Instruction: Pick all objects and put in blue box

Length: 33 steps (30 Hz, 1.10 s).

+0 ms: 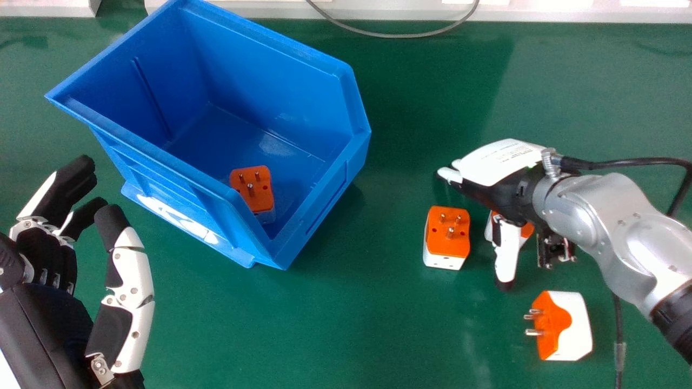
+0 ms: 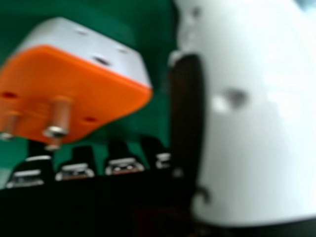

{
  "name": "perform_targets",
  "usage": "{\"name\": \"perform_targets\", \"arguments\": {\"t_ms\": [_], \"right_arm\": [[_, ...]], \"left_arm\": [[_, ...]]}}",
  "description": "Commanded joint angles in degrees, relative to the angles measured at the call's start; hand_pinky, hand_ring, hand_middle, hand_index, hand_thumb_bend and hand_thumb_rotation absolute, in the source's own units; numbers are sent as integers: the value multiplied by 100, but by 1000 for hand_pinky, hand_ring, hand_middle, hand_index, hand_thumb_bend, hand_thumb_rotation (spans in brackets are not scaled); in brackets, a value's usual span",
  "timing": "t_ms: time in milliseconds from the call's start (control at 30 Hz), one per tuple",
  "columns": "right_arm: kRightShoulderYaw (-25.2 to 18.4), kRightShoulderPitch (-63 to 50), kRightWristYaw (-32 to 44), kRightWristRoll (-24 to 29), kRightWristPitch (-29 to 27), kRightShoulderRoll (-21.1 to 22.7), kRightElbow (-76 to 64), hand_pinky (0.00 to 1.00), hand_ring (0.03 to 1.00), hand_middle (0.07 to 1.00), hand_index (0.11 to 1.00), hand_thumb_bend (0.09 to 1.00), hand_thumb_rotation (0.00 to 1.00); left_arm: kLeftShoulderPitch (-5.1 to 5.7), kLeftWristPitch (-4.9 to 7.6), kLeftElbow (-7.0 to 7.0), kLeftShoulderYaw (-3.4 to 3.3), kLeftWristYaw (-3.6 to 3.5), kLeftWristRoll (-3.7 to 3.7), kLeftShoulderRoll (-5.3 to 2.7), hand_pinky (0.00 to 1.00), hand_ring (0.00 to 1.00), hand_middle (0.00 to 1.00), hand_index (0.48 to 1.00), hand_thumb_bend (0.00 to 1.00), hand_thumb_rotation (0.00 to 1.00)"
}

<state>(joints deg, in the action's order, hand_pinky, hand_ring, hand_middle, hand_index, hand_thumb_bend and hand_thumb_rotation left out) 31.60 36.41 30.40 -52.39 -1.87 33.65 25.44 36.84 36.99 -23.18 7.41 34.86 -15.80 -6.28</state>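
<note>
I expect the black cable (image 1: 620,355) to swing along when I carry the orange-and-white plug adapter to the blue box, because the cable hangs loose under the forearm.
My right hand (image 1: 500,165) is low over the table right of the blue box (image 1: 309,246), open, its thumb pointing toward the near side. Partly hidden beneath it is an orange and white adapter (image 1: 527,230). Another adapter (image 1: 447,240) stands pins up just left of the thumb; a third (image 1: 565,326) lies nearer, its pins facing left. Inside the box is one more adapter (image 1: 253,189). In the right hand view, an adapter (image 2: 84,89) shows beyond the fingertips of my right hand (image 2: 123,165); which one, I cannot tell. At the lower left, my left hand (image 1: 127,292) stays open beside the box.
The box stands tilted in angle on the green table (image 1: 346,324). A grey cable (image 1: 400,35) loops at the far edge, near a pale ledge (image 1: 540,12). A black cable (image 1: 619,329) runs down the right side, under the right forearm.
</note>
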Motion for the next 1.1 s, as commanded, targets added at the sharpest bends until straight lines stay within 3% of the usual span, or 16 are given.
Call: {"name": "perform_targets", "arguments": {"t_ms": [0, 67, 233, 333, 433, 600, 667, 733, 900, 1067], "right_arm": [[-107, -100, 9, 3, 101, 203, 26, 931, 1000, 1000, 967, 1000, 166], [-138, -127, -36, 34, 76, 240, 18, 941, 1000, 1000, 968, 1000, 163], [-250, -217, -243, 125, -15, 394, -31, 938, 1000, 1000, 974, 1000, 167], [-346, -270, -362, 193, -43, 456, -31, 945, 1000, 1000, 972, 1000, 171], [-424, -316, -466, 233, -76, 505, -23, 957, 1000, 1000, 972, 1000, 168], [-523, -365, -665, 356, -165, 590, 33, 972, 1000, 1000, 962, 1000, 156], [-566, -391, -760, 386, -242, 612, 51, 974, 1000, 1000, 957, 1000, 152], [-600, -415, -907, 385, -321, 626, 98, 961, 1000, 1000, 948, 1000, 152], [-685, -491, -1542, 413, -645, 616, 319, 904, 1000, 1000, 933, 999, 140], [-621, -591, -2112, 353, -926, 544, 384, 780, 964, 968, 910, 940, 156]], "left_arm": [[12, 49, -149, 21, 7, -90, -421, 680, 735, 718, 735, 247, 0], [39, 34, -170, 44, -11, -48, -412, 684, 737, 720, 738, 249, 0], [39, 18, -180, 31, -6, -66, -415, 680, 732, 718, 737, 251, 0], [33, 19, -193, 71, -39, 17, -410, 670, 730, 720, 737, 245, 0], [36, 19, -192, 73, -56, 32, -409, 671, 731, 722, 738, 243, 0], [34, 36, -164, 26, -41, -40, -428, 673, 729, 719, 737, 246, 0], [50, 24, -175, 33, -40, -38, -434, 674, 729, 719, 737, 249, 0], [61, 24, -184, 51, -59, 10, -425, 680, 734, 720, 737, 250, 0], [65, 30, -184, 31, -69, 2, -413, 681, 736, 724, 740, 238, 0], [39, 27, -174, 19, -85, 13, -397, 677, 732, 722, 738, 244, 0]]}}
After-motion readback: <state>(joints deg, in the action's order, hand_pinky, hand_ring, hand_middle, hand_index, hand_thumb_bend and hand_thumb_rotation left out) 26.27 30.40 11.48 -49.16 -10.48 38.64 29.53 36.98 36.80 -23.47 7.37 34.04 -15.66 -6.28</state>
